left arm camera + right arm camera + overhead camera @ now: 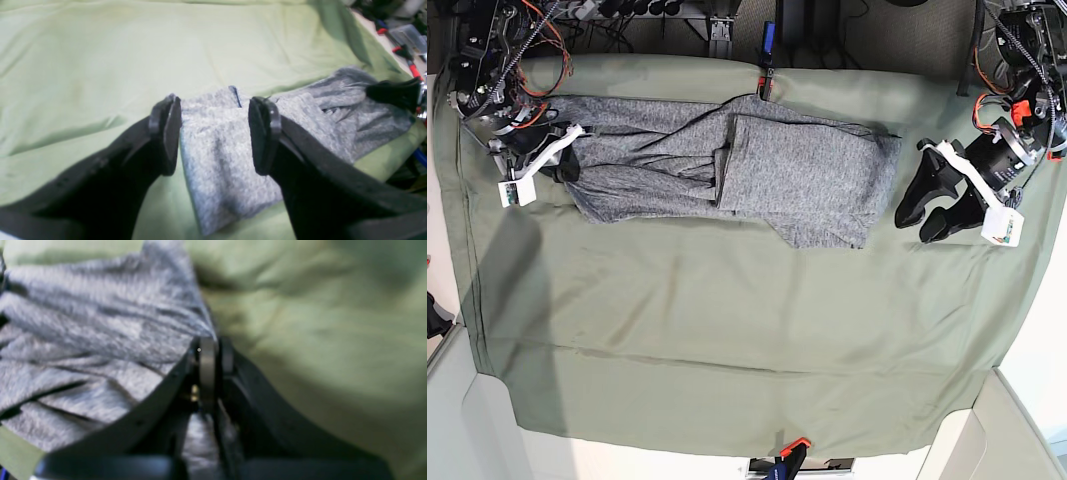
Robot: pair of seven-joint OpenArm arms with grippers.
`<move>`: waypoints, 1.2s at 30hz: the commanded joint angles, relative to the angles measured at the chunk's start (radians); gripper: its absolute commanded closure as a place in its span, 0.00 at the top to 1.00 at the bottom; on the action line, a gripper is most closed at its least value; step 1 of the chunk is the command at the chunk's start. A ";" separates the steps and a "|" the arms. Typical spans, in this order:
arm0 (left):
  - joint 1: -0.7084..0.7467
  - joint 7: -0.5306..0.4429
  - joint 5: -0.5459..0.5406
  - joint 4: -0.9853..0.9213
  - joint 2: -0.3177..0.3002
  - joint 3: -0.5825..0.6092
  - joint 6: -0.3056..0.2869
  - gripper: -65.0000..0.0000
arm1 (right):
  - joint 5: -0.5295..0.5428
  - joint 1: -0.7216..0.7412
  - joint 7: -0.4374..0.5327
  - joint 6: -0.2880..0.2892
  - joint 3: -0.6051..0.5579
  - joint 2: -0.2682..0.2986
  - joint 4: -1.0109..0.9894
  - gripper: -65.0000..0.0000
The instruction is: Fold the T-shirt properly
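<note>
The T-shirt trails behind in a long, wrinkled strip [652, 150] from its folded part to my right gripper, so I should bring the T-shirt's held edge back toward the folded part [812, 170].
The heather-grey T-shirt [757, 165] lies partly folded and wrinkled across the far part of the table, on the olive-green cloth [727, 330]. My right gripper [565, 165] is at the shirt's left end in the base view. In the right wrist view it [213, 348] is shut on a bunched edge of the shirt [83, 340]. My left gripper [915, 225] is open and empty just off the shirt's right edge. In the left wrist view its fingers [166, 130] stand apart, with the shirt's folded end [217, 156] below and between them.
Cables and electronics crowd both back corners [507, 50]. A red clamp [765, 82] pins the cloth at the back edge and an orange clamp [795, 446] at the front edge. Red-handled tools [413, 68] lie beyond the cloth.
</note>
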 commanded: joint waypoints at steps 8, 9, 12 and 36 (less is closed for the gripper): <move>0.042 -0.008 -0.030 0.016 -0.021 -0.010 -0.009 0.53 | 0.045 0.081 0.024 -0.007 0.158 0.109 0.013 0.00; 0.045 -0.007 -0.030 0.016 -0.020 -0.010 -0.009 0.53 | 0.045 0.081 0.023 -0.008 0.168 0.121 0.012 0.00; 0.044 -0.008 -0.038 0.016 -0.021 -0.010 -0.009 0.53 | 0.061 0.081 0.018 -0.022 0.198 0.157 0.003 0.00; 0.045 0.068 -0.104 0.016 -0.091 -0.010 -0.009 0.53 | 0.303 0.076 -0.128 0.053 -0.223 -0.275 0.221 0.00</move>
